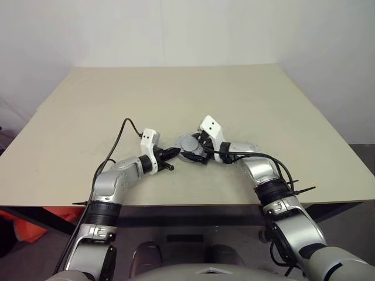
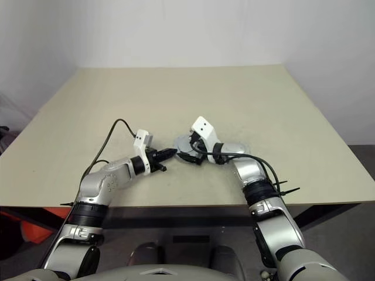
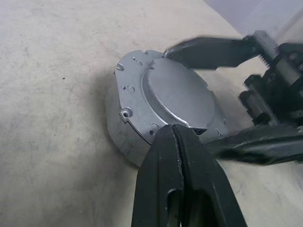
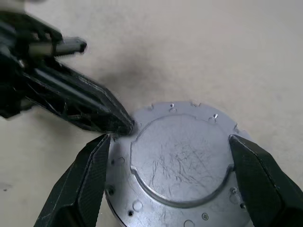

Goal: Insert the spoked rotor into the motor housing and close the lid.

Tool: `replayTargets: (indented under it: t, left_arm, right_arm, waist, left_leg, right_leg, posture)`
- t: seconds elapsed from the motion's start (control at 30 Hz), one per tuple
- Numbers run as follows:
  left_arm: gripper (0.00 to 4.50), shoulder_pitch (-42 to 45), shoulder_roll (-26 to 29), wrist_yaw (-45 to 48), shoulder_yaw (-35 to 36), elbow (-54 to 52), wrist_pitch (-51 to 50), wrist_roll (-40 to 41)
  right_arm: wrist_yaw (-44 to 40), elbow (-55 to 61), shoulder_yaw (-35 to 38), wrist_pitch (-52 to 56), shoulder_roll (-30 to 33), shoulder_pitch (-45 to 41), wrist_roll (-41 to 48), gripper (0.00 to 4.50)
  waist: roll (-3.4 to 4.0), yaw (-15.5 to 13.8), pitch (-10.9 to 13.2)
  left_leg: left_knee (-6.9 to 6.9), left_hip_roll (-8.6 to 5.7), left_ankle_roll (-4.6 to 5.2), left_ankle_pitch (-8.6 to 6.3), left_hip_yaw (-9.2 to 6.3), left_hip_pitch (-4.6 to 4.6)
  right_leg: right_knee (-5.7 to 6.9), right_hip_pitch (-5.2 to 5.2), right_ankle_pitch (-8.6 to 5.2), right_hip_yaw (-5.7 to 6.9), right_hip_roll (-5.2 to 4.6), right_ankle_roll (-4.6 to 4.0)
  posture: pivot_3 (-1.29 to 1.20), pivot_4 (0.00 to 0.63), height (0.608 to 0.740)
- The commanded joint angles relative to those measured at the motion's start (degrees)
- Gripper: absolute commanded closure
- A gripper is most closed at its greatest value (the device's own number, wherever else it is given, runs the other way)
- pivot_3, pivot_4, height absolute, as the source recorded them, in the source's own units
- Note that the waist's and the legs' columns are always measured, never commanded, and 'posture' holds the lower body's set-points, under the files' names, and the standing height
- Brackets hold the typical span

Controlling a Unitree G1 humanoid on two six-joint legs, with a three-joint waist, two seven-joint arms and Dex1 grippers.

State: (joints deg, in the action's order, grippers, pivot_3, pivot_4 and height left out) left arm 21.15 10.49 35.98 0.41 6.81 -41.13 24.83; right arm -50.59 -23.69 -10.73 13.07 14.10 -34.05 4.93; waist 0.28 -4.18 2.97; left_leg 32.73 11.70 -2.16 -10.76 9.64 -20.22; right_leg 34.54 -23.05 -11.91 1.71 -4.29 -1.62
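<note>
The lid's edge lies flat and even around the motor housing's rim. The lid will stay on and come along when I lift the motor housing.
The motor housing sits on the table near its front middle, also seen from the head. The matte grey lid lies on top of it, covering the inside. The spoked rotor is hidden. My left gripper is shut, its tip resting against the lid's flange on the left side. My right gripper is open, with one finger on each side of the housing, close to its rim.
The beige table stretches far behind and to both sides of the housing. Its front edge runs just under my forearms. A black cable loops above my left wrist.
</note>
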Motion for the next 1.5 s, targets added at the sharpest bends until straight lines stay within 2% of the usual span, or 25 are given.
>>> replayTargets:
  t: [0.03, 0.43, 0.57, 0.77, 1.0, 1.5]
  left_arm:
    - [4.50, -0.42, 0.11, -0.14, -1.46, 0.39, -0.84, -0.39]
    - [4.50, -0.27, 0.29, 0.38, -2.16, 0.54, -0.80, -0.47]
    - [4.50, -0.33, 0.27, 0.38, -2.43, 0.56, -0.56, -0.66]
    - [4.50, -0.33, 0.12, 0.33, -2.63, 0.82, 0.00, -0.92]
    - [4.50, -0.47, 0.10, 0.23, -2.77, 1.06, 0.52, -1.05]
    - [4.50, -0.87, 0.97, -0.41, -2.41, 0.60, 0.94, -1.04]
  right_arm:
    - [2.99, 3.61, 5.36, 2.14, -1.50, -2.32, 4.85, 0.01]
    - [21.17, -4.77, 19.78, 15.46, -4.99, -9.52, 12.22, 0.01]
    - [25.43, -7.42, 24.56, 23.28, -4.48, -11.32, 15.83, 0.01]
    - [23.49, -5.67, 28.41, 39.42, -0.95, -9.76, 22.63, 0.01]
    - [20.70, -0.17, 30.00, 51.80, 1.33, -6.03, 29.19, 0.01]
    - [21.33, -2.33, 29.41, 55.26, -3.86, -3.66, 30.84, 0.01]
  waist:
    - [0.00, -0.01, 0.00]
    - [0.06, -0.07, 0.04]
    - [0.10, -0.07, 0.06]
    - [0.19, -0.22, 0.12]
    - [0.23, -0.77, 0.14]
    - [0.24, -1.26, 0.13]
  left_leg:
    - [-0.01, 0.00, 0.00, 0.00, 0.00, 0.01]
    - [-0.05, -0.02, -0.01, 0.00, 0.04, 0.02]
    - [-0.07, -0.02, -0.02, 0.01, 0.07, 0.02]
    - [-0.10, -0.04, -0.03, 0.01, 0.09, 0.02]
    - [-0.12, -0.02, -0.04, 0.02, 0.13, 0.05]
    - [-0.26, -0.01, -0.19, 0.11, 0.17, 0.19]
  right_leg:
    - [0.00, 0.00, 0.00, 0.00, 0.00, 0.00]
    - [-0.01, -0.02, 0.00, -0.04, 0.00, -0.01]
    - [-0.02, -0.02, 0.00, -0.05, 0.00, -0.01]
    - [-0.02, -0.03, 0.01, -0.06, -0.01, -0.01]
    - [-0.02, -0.03, 0.00, -0.07, -0.01, 0.01]
    - [-0.02, -0.03, -0.02, -0.10, 0.00, 0.03]
  posture:
    - [0.00, 0.000, 0.740]
    - [0.00, 0.000, 0.740]
    - [0.00, 0.000, 0.740]
    - [0.00, 0.000, 0.740]
    - [0.00, 0.000, 0.740]
    - [0.00, 0.000, 0.740]
